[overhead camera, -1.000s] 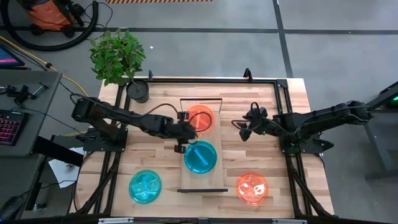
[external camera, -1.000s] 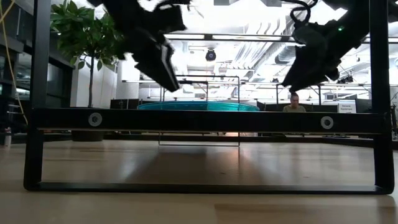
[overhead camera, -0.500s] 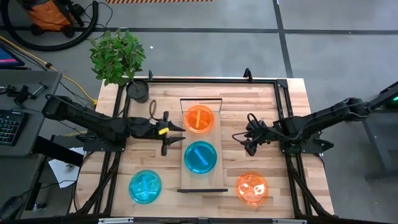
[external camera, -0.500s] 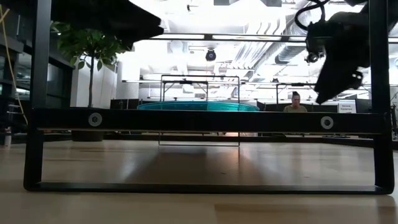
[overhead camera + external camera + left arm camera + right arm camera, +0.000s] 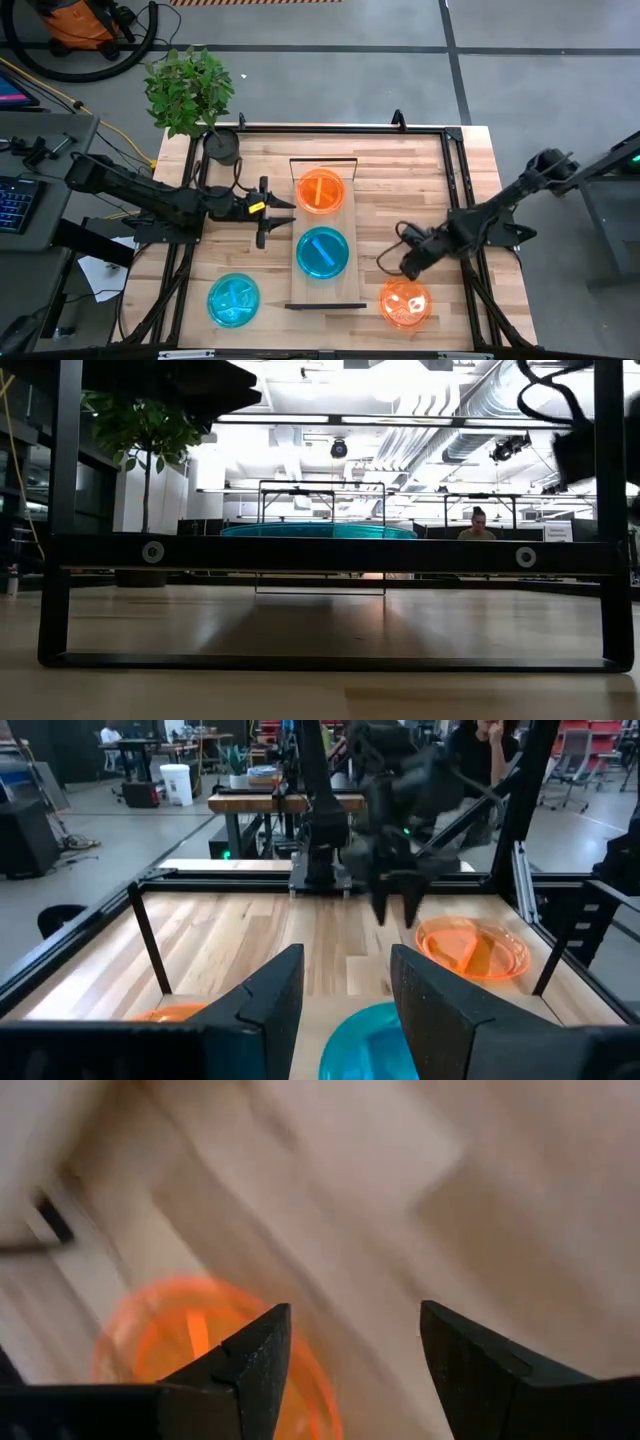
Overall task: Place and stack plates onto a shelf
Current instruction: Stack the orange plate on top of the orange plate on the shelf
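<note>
The right gripper's open fingers are off to the side of the orange plate (image 5: pixel 398 281), so the right gripper should move back and grip the plate's rim (image 5: pixel 428 297) next to the frame.
The light-wood shelf (image 5: pixel 344 280) lies along the table's middle. On it rest an orange plate (image 5: pixel 321 190) at the far part and a blue plate (image 5: pixel 322 252) nearer. Another blue plate (image 5: pixel 233 299) sits on the table near the left, and another orange plate (image 5: pixel 404 303) near the right. My left gripper (image 5: pixel 285 217) is open, just left of the shelf, pointing at it (image 5: pixel 345 960). My right gripper (image 5: pixel 405 268) is open, hovering just beyond the near-right orange plate (image 5: pixel 190 1350).
A black plant pot (image 5: pixel 222 148) stands at the far left corner. A black frame (image 5: pixel 450 180) runs around the tabletop. The shelf's dark end rail (image 5: pixel 330 552) spans the low view, with the blue plate's rim (image 5: pixel 318 530) above it. Bare wood lies between the shelf and either side.
My left gripper has drawn back from over the shelf toward the table's left and now holds still. My right gripper has swung from the table's middle right toward the near edge, down toward the orange plate there. The plates have stayed in place.
</note>
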{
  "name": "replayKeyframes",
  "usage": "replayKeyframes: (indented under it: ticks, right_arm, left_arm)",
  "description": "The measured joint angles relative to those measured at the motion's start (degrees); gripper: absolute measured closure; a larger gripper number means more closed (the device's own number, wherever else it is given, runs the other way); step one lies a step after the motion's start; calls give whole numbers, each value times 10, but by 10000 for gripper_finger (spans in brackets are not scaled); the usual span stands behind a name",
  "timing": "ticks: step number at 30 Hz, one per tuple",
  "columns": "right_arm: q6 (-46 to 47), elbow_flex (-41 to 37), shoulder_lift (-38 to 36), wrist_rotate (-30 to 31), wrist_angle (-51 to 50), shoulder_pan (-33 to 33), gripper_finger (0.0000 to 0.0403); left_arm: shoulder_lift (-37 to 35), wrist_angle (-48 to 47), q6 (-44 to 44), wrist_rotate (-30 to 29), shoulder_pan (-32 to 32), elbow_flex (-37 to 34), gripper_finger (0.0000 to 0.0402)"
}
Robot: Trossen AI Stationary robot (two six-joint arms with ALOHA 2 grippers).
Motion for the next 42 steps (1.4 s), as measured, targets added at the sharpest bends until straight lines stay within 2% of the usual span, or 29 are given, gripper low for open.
replayKeyframes:
  ticks: [6, 11, 23, 26, 31, 32, 35, 37, 42]
  right_arm:
    - [75, 0, 56, -55, 40, 47, 199]
    - [82, 0, 81, -54, 76, 68, 199]
    - [103, 2, 124, -40, 86, 92, 204]
    - [89, 1, 124, -39, 83, 95, 240]
    - [79, 0, 126, -46, 79, 95, 373]
    - [73, 0, 126, -49, 83, 95, 387]
    - [46, 0, 119, -57, 86, 95, 382]
    - [33, -1, 104, -76, 80, 86, 392]
    - [-6, -2, 15, -78, 51, 54, 400]
  left_arm:
    - [0, 2, 1, 0, 0, 0, 261]
    - [0, 2, 1, 0, 0, 0, 261]
    - [0, 1, 7, 0, 0, 0, 261]
    - [0, 1, 7, 0, 0, 0, 261]
    - [0, 1, 7, 0, 0, 0, 261]
    - [0, 1, 6, 0, 0, 0, 261]
    - [0, 1, 6, 0, 0, 0, 261]
    - [0, 1, 6, 0, 0, 0, 261]
    - [0, 2, 4, 0, 0, 0, 261]
